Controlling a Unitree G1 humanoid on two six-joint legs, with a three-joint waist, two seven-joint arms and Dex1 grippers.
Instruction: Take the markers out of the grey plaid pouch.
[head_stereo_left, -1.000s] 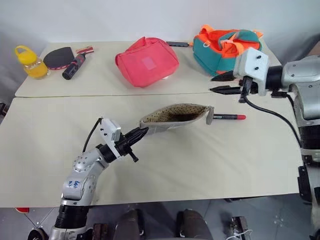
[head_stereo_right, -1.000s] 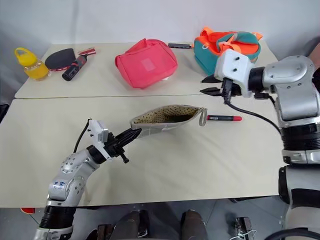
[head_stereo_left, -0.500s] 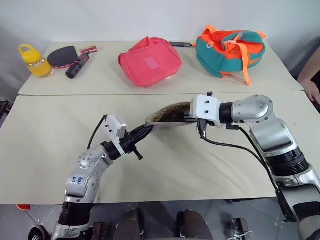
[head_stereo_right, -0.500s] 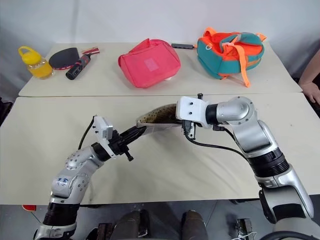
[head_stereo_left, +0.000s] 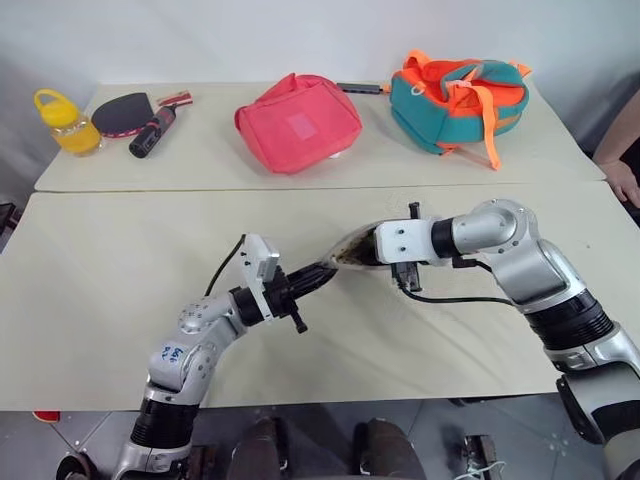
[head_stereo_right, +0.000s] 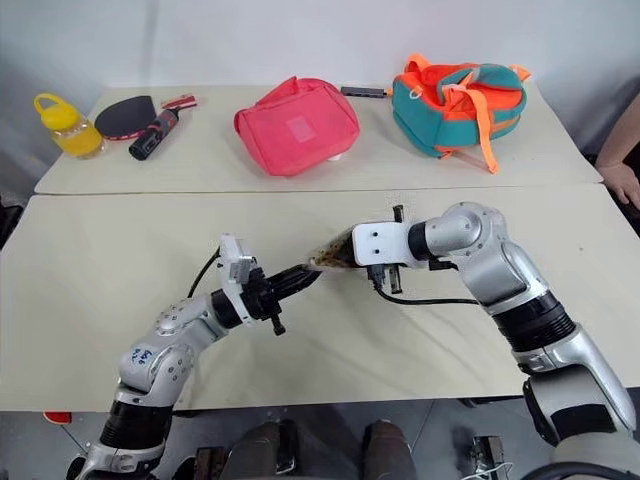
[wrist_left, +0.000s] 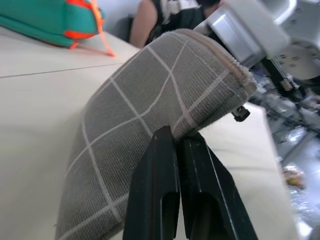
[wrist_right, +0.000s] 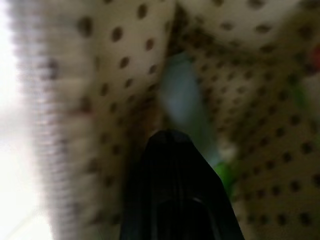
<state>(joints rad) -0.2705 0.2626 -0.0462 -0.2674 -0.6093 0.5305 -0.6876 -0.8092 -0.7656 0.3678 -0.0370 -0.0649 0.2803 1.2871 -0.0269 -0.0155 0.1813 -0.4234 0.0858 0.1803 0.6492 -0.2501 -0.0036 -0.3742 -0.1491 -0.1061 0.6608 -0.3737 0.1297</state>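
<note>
The pale marker (wrist_right: 184, 92) lies just past my right gripper's shut fingers, so I should back off and reach around the marker while my left gripper steadies the pouch (head_stereo_left: 353, 249).
The grey plaid pouch (head_stereo_left: 350, 252) hangs just above the near table, bunched short between my two hands. My left gripper (head_stereo_left: 324, 272) is shut on the rim of its open mouth; the left wrist view shows both black fingers (wrist_left: 160, 190) pinching the grid-lined fabric (wrist_left: 150, 110). My right gripper (wrist_right: 167, 137) is pushed into the pouch's mouth with its fingers shut, and its white wrist block (head_stereo_left: 400, 241) sits right at the opening. Inside, against the beige dotted lining (wrist_right: 115, 65), lies a blurred pale blue-green marker (wrist_right: 182, 95) just past the fingertips. I cannot see anything held between them.
On the far table lie a pink-red bag (head_stereo_left: 297, 122), a teal and orange backpack (head_stereo_left: 458, 97), a yellow bottle (head_stereo_left: 62, 122), a table tennis paddle (head_stereo_left: 125, 112) and a black-and-red cylinder (head_stereo_left: 150, 135). A person's hand (head_stereo_left: 622, 180) rests at the right edge.
My right gripper dropped from above the table into the pouch's mouth. My left gripper carried the pouch's end to the right, bunching it. The red-ended marker beside the pouch is now behind my right arm.
</note>
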